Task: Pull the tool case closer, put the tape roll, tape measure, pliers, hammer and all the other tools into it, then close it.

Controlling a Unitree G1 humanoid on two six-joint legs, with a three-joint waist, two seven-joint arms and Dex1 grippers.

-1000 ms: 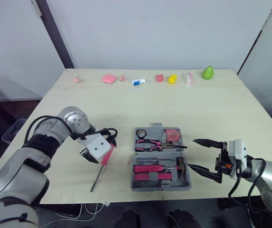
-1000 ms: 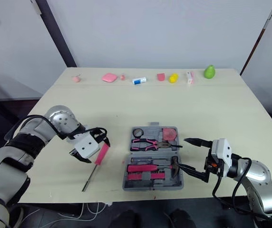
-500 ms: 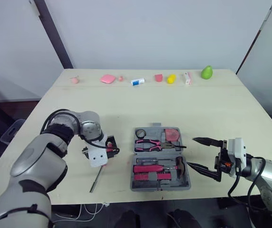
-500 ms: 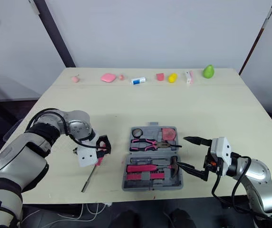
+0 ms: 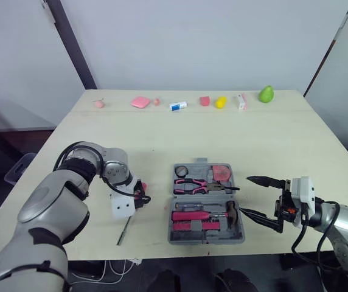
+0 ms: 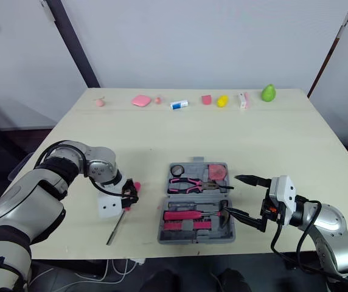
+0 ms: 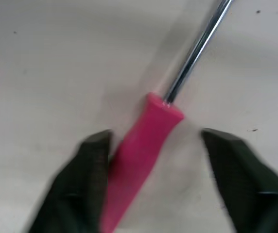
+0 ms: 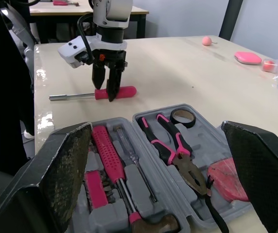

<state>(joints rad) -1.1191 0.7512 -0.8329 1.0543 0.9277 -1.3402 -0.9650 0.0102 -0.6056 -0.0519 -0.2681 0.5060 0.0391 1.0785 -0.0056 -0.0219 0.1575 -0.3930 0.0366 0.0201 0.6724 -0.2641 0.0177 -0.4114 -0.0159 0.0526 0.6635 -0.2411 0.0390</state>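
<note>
A long grey slot [image 5: 205,236] is empty along the front side of the tool case, so the pink-handled screwdriver [image 7: 141,150] will lie flat inside when I lower the screwdriver there.
The grey tool case [image 5: 205,204] lies open near the table's front edge. Inside it are pink-handled pliers [image 5: 193,182], a tape roll [image 5: 181,170], a pink tape measure [image 5: 222,172], a hammer [image 5: 230,210], a small clear-handled screwdriver and a pink bit holder [image 5: 189,216]. Left of the case a pink-handled screwdriver [image 5: 127,218] lies on the table, its steel shaft toward the front edge. My left gripper [image 5: 141,196] points down over the handle [image 7: 144,141], open, with one finger on each side. To the right of the case my right gripper [image 5: 246,196] stands open with nothing between its fingers [image 8: 71,160].
Along the table's far edge sits a row of small things: pink pieces [image 5: 140,101], a blue and white tube [image 5: 177,106], a yellow piece [image 5: 221,101] and a green pear [image 5: 266,93]. The table's front edge [image 5: 143,255] runs just below the case.
My left gripper has turned downward and dropped onto the screwdriver's pink handle, so that its fingers now stand on either side of it. The right arm and the case have not moved.
</note>
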